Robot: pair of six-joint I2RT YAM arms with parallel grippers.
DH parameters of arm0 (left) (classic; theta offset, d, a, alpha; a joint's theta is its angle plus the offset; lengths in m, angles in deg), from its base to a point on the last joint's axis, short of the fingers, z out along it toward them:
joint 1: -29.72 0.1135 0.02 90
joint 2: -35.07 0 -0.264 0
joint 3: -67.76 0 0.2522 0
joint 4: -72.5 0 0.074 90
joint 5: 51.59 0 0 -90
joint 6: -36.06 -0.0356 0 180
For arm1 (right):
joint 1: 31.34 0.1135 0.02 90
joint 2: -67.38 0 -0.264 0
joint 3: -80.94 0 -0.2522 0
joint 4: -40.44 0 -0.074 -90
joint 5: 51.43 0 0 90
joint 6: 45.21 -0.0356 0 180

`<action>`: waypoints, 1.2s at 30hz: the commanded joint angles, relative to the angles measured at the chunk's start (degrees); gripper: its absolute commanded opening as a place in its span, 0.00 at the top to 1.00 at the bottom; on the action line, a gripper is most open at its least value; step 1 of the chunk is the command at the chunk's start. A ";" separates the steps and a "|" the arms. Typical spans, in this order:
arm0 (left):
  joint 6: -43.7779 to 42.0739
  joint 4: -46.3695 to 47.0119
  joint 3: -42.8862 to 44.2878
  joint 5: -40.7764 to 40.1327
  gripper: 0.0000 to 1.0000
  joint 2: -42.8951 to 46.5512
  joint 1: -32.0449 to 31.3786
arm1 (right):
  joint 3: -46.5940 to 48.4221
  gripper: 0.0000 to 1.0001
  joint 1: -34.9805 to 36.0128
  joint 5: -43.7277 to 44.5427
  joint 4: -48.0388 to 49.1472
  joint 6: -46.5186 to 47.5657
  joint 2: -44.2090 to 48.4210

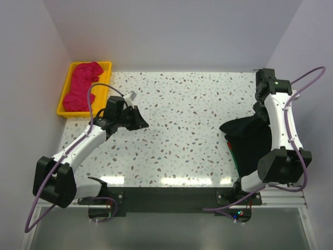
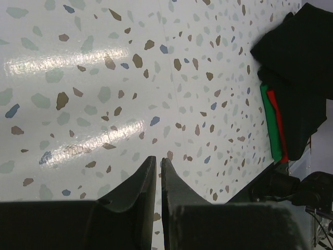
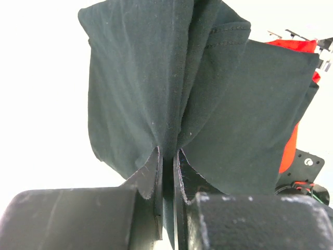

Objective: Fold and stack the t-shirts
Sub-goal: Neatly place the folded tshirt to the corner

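Note:
The black t-shirt lies over the green layer while its corner (image 1: 226,127) sticks out past, so the robot's right gripper should go on pulling toward the table's side until that corner comes in.
A black t-shirt (image 1: 248,136) lies bunched at the table's right side, partly lifted. My right gripper (image 3: 167,150) is shut on a gathered fold of it, and the cloth (image 3: 151,73) hangs spread out beyond the fingers. From above, that gripper (image 1: 259,110) sits at the shirt's upper edge, mostly hidden by its own arm. Under the black cloth show a red layer (image 2: 280,120) and a green layer (image 2: 272,125). A magenta t-shirt (image 1: 81,86) lies crumpled in the yellow tray (image 1: 66,92). My left gripper (image 1: 141,123) hovers over bare table at left centre, its fingers (image 2: 158,159) nearly together with nothing between them.
The yellow tray stands in the far left corner against the wall. White walls enclose the speckled table (image 1: 187,114) on three sides. The black mounting rail (image 1: 166,195) with both arm bases runs along the near edge.

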 commanded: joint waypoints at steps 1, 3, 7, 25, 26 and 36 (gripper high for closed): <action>-1.17 1.79 1.90 1.21 0.86 0.26 0.44 | 2.25 1.00 -0.30 1.68 -8.70 2.02 3.59; -1.26 1.79 1.81 1.21 0.86 0.00 0.44 | 3.39 1.00 -0.30 1.68 -8.88 2.46 4.47; -1.26 1.96 1.81 1.21 0.86 -0.18 0.44 | 5.41 1.00 -0.30 1.51 -9.84 3.52 5.70; -1.79 2.40 0.76 1.73 0.87 -0.27 0.44 | 0.07 1.00 -0.30 2.91 -13.89 3.44 17.56; -1.79 2.66 0.58 1.91 0.87 -0.27 0.35 | -1.42 1.00 -0.30 2.91 -13.89 3.35 18.70; -1.35 4.60 -0.91 6.04 0.86 -0.53 -0.27 | -12.07 0.01 -0.39 1.33 -14.33 7.12 31.98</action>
